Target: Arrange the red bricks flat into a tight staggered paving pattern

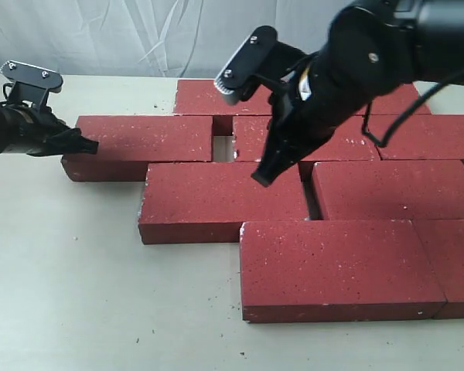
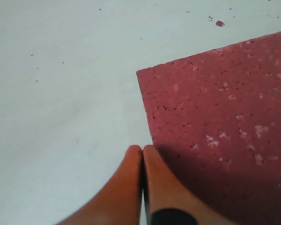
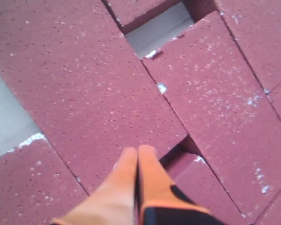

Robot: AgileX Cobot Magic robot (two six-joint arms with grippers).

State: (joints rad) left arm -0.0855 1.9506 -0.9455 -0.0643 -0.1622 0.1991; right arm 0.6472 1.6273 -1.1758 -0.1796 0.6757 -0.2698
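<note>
A wide gap (image 1: 223,147) lies between two bricks in the second row from the back, so my right gripper should move away while my left gripper closes it by pushing the outer brick's loose end (image 1: 73,168).
Several dark-red bricks lie flat in staggered rows on the table. My left gripper (image 1: 91,144) is shut and empty, its tips at the left end of the leftmost brick (image 1: 139,139); that brick's corner (image 2: 215,122) lies just beside the orange fingers (image 2: 131,187). My right gripper (image 1: 263,175) is shut and empty, tips down over the middle brick (image 1: 220,197) near its right end. In the right wrist view the tips (image 3: 138,152) rest over that brick (image 3: 93,93), beside a narrow gap (image 3: 178,152). A wider gap (image 1: 223,147) separates two bricks in the second row from the back.
The front brick (image 1: 336,267) lies near the table's front right. More bricks reach the right edge (image 1: 394,185). The pale table (image 1: 69,270) shows bare on the left and front, dotted with crumbs. A white curtain hangs behind.
</note>
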